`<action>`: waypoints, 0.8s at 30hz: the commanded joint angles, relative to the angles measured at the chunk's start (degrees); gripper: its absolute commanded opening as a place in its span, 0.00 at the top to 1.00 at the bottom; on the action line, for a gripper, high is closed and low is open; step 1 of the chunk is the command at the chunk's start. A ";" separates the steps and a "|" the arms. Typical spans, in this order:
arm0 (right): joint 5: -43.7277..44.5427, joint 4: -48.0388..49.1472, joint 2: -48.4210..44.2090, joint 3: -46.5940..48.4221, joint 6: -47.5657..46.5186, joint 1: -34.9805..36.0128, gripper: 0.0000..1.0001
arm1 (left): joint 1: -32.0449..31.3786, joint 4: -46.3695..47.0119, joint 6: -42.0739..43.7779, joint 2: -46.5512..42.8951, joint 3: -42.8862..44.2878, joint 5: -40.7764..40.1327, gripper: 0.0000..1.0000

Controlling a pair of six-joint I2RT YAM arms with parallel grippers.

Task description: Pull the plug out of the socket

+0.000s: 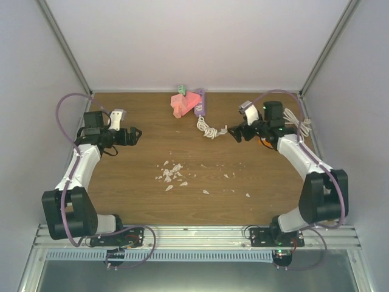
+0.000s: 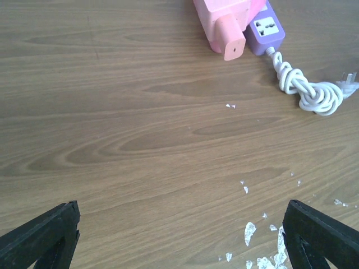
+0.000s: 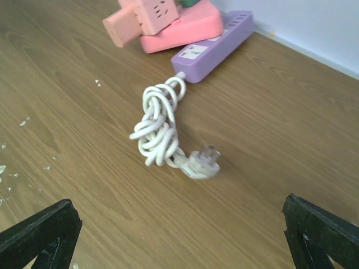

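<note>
The knotted white cord [image 1: 207, 128] is lying free in front of my right gripper's open fingers. I keep going toward the purple power strip [image 1: 199, 110] until the fingers are on both sides of the cord.
The short pink socket block [image 1: 178, 108] lies at the back middle of the table, leaning on a flat pink block [image 1: 193, 99]. A small green plug [image 1: 180, 89] sits at its far end. The socket's near end shows in the left wrist view [image 2: 229, 33] and in the right wrist view [image 3: 137, 19]; there, only a green sliver [image 3: 190, 2] of the plug shows at the top edge. My left gripper [image 1: 135, 135] [image 2: 182, 235] is open and empty, well to the left of the socket. My right gripper [image 1: 234, 134] [image 3: 179, 235] is open and empty, to its right.
A purple power strip [image 1: 200, 103] [image 3: 216, 42] lies beside the pink block; its knotted white cord [image 1: 209, 129] [image 3: 157, 126] and white plug [image 3: 202, 162] lie in front of my right gripper. White scraps [image 1: 172, 173] litter the table's middle. Enclosure walls stand on three sides.
</note>
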 commanded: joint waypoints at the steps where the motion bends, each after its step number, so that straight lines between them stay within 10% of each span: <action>1: 6.33 1.85 5.87 5.39 0.56 6.04 0.00 | -0.76 6.13 -1.94 -2.90 -1.47 -1.42 0.01; 24: 16.67 -5.59 44.10 39.75 3.61 16.94 0.14 | -1.22 10.25 -4.03 -5.40 -2.02 -2.80 0.01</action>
